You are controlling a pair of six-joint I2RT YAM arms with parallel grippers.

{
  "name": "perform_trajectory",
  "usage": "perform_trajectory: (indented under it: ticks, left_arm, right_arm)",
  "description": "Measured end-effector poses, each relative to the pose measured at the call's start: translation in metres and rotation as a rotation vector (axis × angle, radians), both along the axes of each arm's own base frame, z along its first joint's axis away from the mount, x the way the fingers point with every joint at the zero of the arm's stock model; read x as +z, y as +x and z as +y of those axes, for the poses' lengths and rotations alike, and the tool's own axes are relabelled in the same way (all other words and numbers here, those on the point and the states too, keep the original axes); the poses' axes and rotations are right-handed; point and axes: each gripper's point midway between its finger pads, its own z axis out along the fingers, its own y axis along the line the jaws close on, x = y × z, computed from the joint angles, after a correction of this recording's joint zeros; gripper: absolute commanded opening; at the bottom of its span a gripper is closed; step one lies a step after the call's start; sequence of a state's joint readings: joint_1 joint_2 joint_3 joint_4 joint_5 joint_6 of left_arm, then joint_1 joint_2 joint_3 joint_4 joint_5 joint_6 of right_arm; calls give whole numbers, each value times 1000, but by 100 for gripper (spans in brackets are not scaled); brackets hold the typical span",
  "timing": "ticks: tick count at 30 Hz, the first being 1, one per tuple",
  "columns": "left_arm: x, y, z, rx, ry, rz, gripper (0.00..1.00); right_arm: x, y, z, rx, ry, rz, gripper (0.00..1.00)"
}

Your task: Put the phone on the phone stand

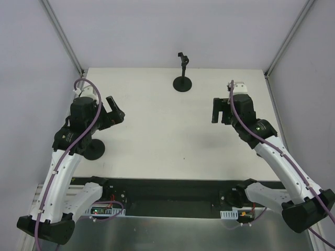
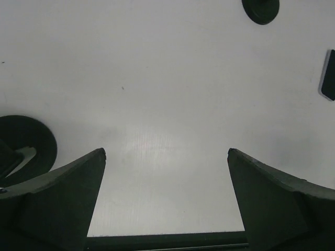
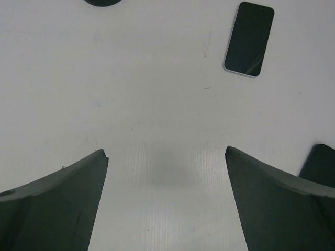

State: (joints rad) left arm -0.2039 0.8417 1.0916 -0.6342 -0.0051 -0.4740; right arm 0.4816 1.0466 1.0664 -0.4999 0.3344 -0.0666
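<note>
My open left gripper is beside the near phone stand (image 1: 94,150), which stands upright and clear. I should keep moving toward the stand's clamp (image 2: 7,158) until my fingers are on both sides of it.
The phone (image 3: 249,38) is a flat black slab lying on the white table, up and to the right of my right gripper (image 3: 166,151), well clear of it. Its edge also shows at the right border of the left wrist view (image 2: 328,75). In the top view I cannot tell it apart from the right gripper's black parts. A black phone stand (image 1: 182,78) with a round base stands at the back centre, and its base shows in the left wrist view (image 2: 260,8). My left gripper (image 1: 115,107) is open and empty over bare table. My right gripper is open and empty too.
A second round black stand base (image 1: 94,150) sits at the near left under my left arm, and it shows in the left wrist view (image 2: 26,144). A dark corner (image 3: 320,164) shows behind my right finger; I cannot tell what it is. White walls enclose the table.
</note>
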Motion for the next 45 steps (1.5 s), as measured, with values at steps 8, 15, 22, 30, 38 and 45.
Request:
perform_trajectory:
  ticks: [8,15,22,30,38,45]
  left_arm:
    - [-12,-19,20,81,57,70,99]
    - [-9,-28,40,165,120,98,99]
    - [-22,-45,83,388,223,268,99]
    - [-51,-51,130,702,141,500,96]
    - [-66,-38,122,780,22,573,81]
    - [-69,-35,121,843,-33,561,51]
  right_arm:
    - [20,0,8,8,70,-70,97]
    - [24,0,9,9,81,-86,97]
    - [24,-1,10,12,82,-86,97]
    - [25,1,3,-25,61,-97,97]
    - [26,2,-4,-58,42,-106,97]
    - [27,3,-9,-83,28,-113,97]
